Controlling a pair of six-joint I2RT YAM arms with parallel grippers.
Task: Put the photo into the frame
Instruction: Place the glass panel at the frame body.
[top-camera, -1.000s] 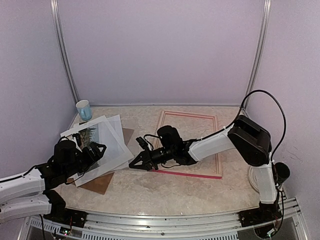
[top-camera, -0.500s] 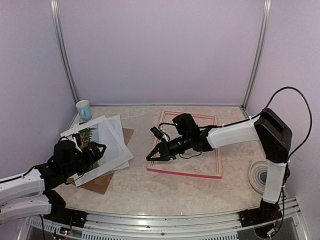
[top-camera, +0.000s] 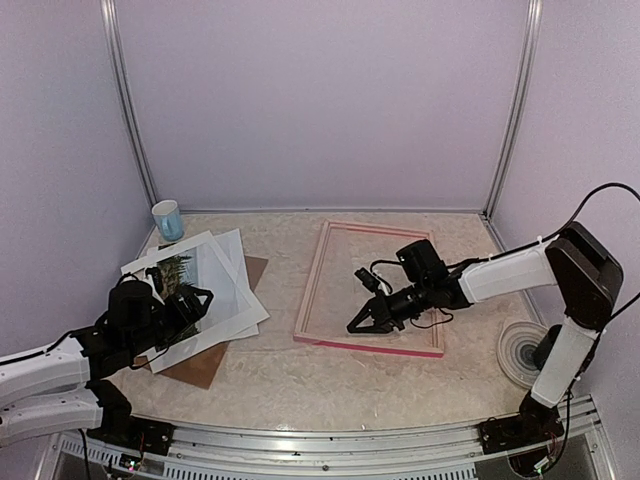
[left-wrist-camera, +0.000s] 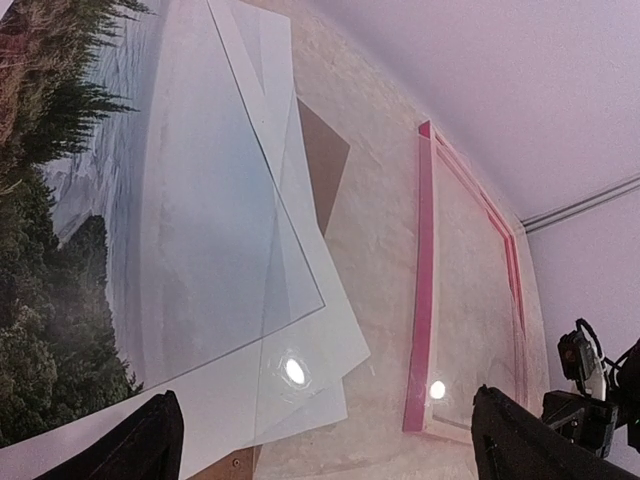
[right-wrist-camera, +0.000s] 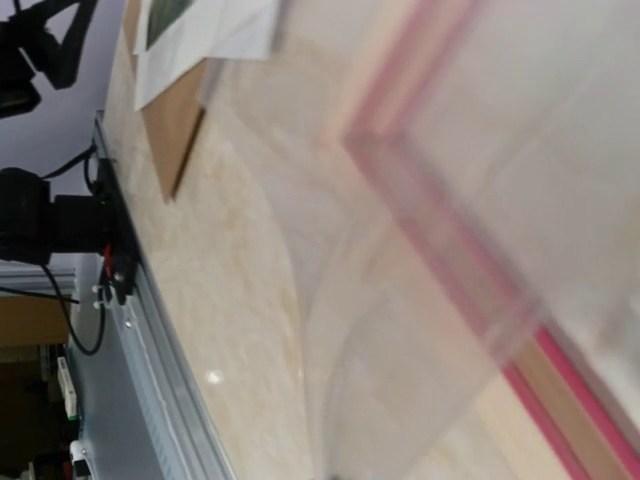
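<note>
My right gripper is drawing the clear sheet along the near rail (top-camera: 420, 351), and the sheet covers the pink frame's corner (right-wrist-camera: 372, 146). It should go on pulling a little farther to the right before it lets go.
The photo (top-camera: 172, 270), dark trees and pale water, lies at the left in a stack with a white mat (top-camera: 235, 255) and a clear pane (left-wrist-camera: 220, 200) over it; it also shows in the left wrist view (left-wrist-camera: 60, 250). My left gripper (top-camera: 195, 300) hovers over the stack's near edge, open and empty (left-wrist-camera: 335, 450). The pink frame (top-camera: 312, 280) lies flat at centre right, also in the left wrist view (left-wrist-camera: 420, 300). My right gripper (top-camera: 358, 325) is low over the frame's near part. In the right wrist view a clear thin sheet (right-wrist-camera: 420, 330) fans out from the jaws over the frame corner (right-wrist-camera: 470, 290); the fingers are hidden.
A brown backing board (top-camera: 200, 368) lies under the stack. A blue-and-white cup (top-camera: 168, 220) stands at the back left corner. A white round roll (top-camera: 520, 352) lies at the right edge by the right arm's base.
My right arm has swung right, from beside the stack's edge to over the frame's near rail. The left arm and the stack have not moved.
</note>
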